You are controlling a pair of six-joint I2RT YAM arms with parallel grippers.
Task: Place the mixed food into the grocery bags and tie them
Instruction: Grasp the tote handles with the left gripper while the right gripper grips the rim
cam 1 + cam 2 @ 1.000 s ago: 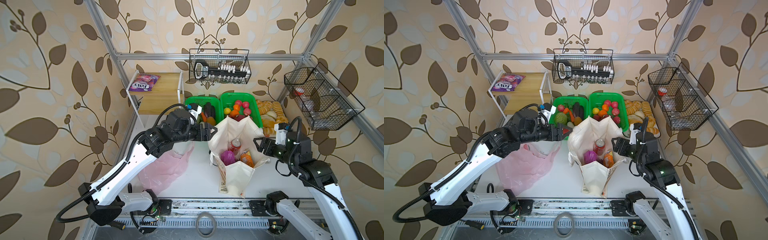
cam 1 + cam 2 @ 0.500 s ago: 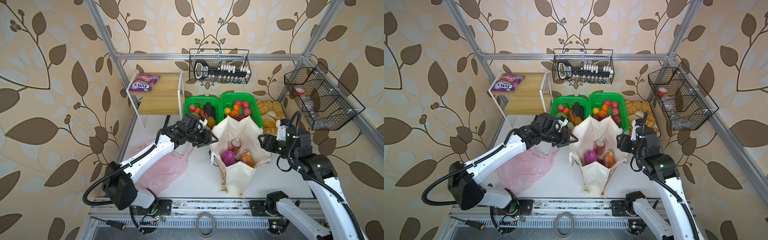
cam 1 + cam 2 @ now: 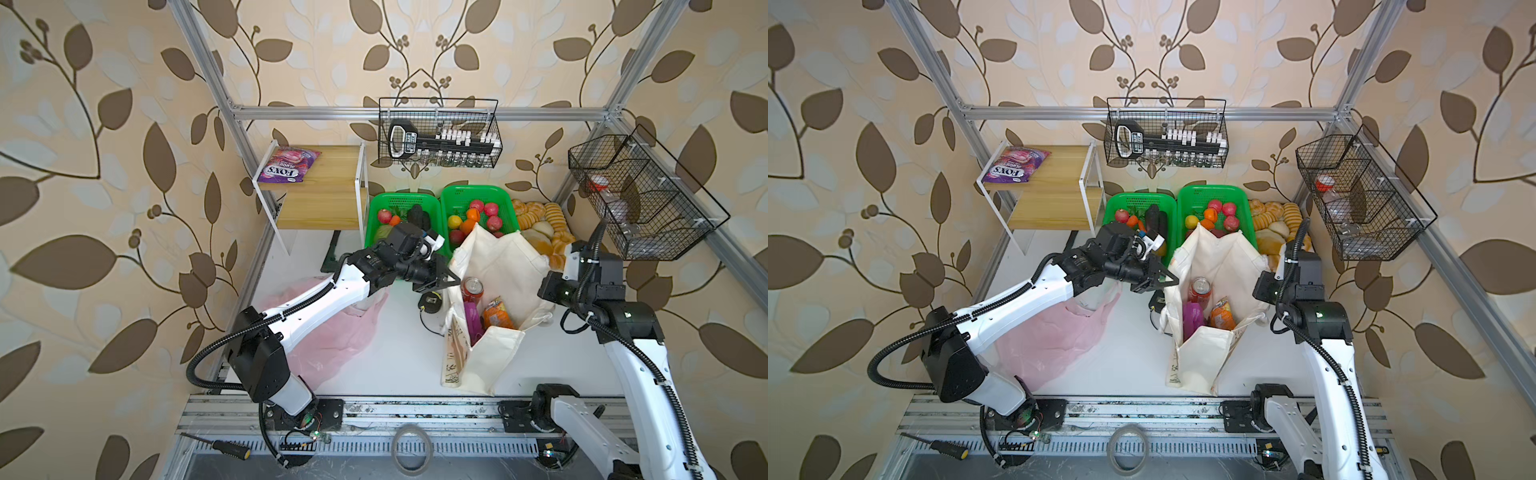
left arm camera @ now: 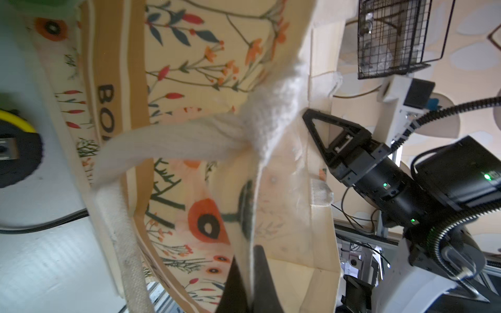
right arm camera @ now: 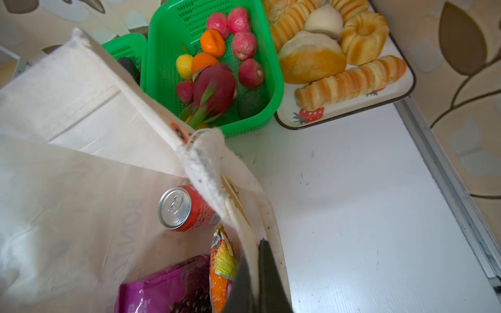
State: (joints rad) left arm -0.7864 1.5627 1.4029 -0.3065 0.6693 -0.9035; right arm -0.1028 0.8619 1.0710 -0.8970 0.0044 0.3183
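Both grippers are on the tote's rims and there is clear table in front of the bread tray, so the robot's right gripper keeps pulling the tote there and lets go.
The cream floral tote stands open mid-table. Inside it are a red soda can, a purple grape packet and an orange pouch. My left gripper is shut on the tote's left rim. On the opposite rim my right gripper is shut. The pink plastic bag lies flat under my left arm. A dragon fruit, lemon and orange sit in a green basket.
A second green basket holds vegetables. A bread tray stands at the back right. A purple FOX'S packet lies on the wooden shelf. A black-and-yellow round object with a cable sits left of the tote. Wire baskets hang on the frame.
Both grippers have shut on the tote's opposite rims. My left arm stretched forward and came down to the left rim; the right gripper moved slightly toward the right rim.
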